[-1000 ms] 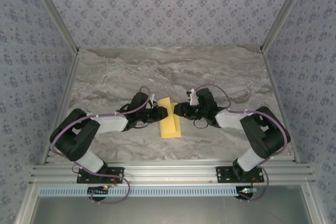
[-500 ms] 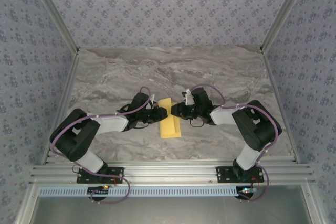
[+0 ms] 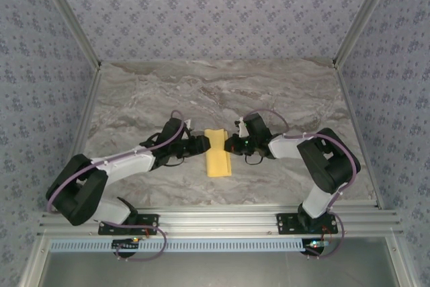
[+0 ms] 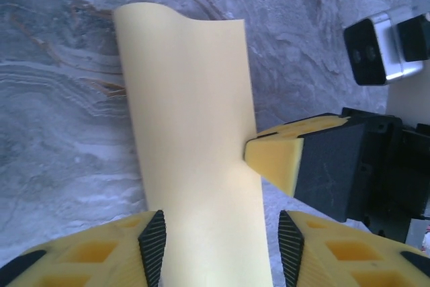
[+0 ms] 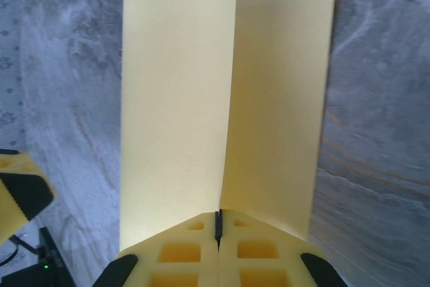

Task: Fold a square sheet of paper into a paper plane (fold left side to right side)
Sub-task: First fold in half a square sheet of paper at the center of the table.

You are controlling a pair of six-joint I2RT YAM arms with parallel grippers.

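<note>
The paper bulges in a curved fold, so my left gripper should pin it down while my right gripper frees the paper's raised flap and presses on top.
The square sheet of paper is mustard yellow and lies half folded at the table's middle, between my two grippers. In the left wrist view the paper bulges upward as a curved fold and runs between the fingers of my open left gripper, whose pads stand apart. My left gripper sits at the sheet's left side. My right gripper is at its right edge. In the right wrist view the paper shows one raised flap and one flat flap, and my right gripper is shut where the raised flap's edge meets its jaws.
The grey marbled table top stretches around the paper. Patterned walls enclose it at the back and both sides. An aluminium rail runs along the near edge by the arm bases.
My right gripper moved down to the paper's right edge and shut on it. My left gripper opened its jaws, and the left arm's elbow swung out to the left.
</note>
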